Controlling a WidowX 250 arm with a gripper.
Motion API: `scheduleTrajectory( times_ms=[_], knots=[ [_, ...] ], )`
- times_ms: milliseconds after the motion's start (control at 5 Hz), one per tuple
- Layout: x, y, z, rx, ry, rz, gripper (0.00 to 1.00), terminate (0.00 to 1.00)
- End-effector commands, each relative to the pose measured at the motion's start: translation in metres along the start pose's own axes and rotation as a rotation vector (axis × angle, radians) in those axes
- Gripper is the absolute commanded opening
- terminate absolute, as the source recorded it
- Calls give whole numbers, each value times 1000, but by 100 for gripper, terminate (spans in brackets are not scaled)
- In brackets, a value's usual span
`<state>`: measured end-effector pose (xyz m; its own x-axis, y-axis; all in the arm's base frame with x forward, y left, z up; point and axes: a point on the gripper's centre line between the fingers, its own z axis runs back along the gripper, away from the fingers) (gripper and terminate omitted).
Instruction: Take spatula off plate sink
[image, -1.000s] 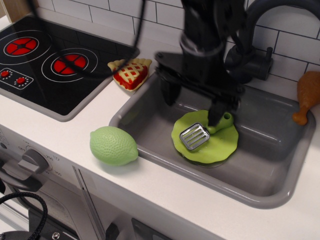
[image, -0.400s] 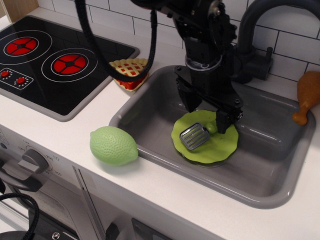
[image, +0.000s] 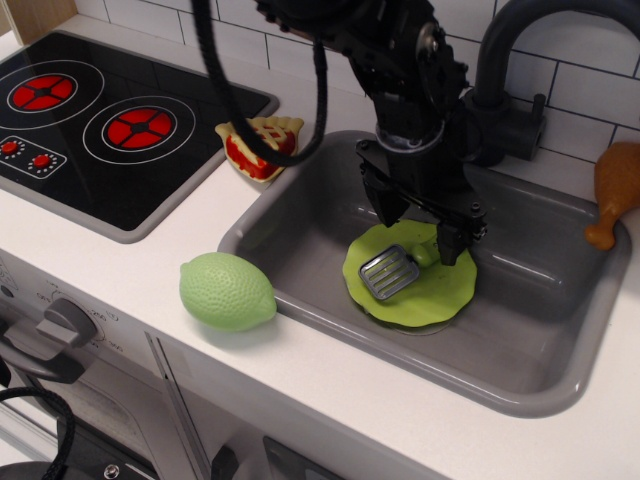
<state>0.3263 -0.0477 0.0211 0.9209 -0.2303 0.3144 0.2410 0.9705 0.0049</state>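
Note:
My gripper will lift the spatula away and the lime-green plate should stay where it is, because the slotted silver blade (image: 389, 272) lies fully on top of it.
The spatula (image: 390, 272) lies on the lime-green plate (image: 440, 293) in the grey sink (image: 300, 215). Its slotted silver blade points front-left, and its green handle runs back-right under my gripper. My black gripper (image: 418, 230) hangs low over the plate's back edge. It is open, with one finger (image: 386, 203) left of the handle and the other finger (image: 450, 242) just right of it. The handle's end is mostly hidden by the gripper. The fingers do not visibly clamp the handle.
The dark curved faucet (image: 500, 60) stands close behind the gripper. A pale-green lemon (image: 227, 291) lies on the counter front-left of the sink. A pie slice (image: 262, 145) sits at the sink's back-left corner. A toy drumstick (image: 615, 190) lies at the far right. The stove (image: 90, 120) is on the left.
The arm has come down and shifted a little right, bringing the open fingers lower around the spatula's handle. The spatula and plate have not moved.

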Motion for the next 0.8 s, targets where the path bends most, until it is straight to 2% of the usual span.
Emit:
scheduleTrajectory(
  times_ms=[0, 600],
  knots=[
    [17, -4, -8, 49, -69, -22, 100, 0],
    [20, -9, -23, 68, -75, -31, 100, 0]
  ],
)
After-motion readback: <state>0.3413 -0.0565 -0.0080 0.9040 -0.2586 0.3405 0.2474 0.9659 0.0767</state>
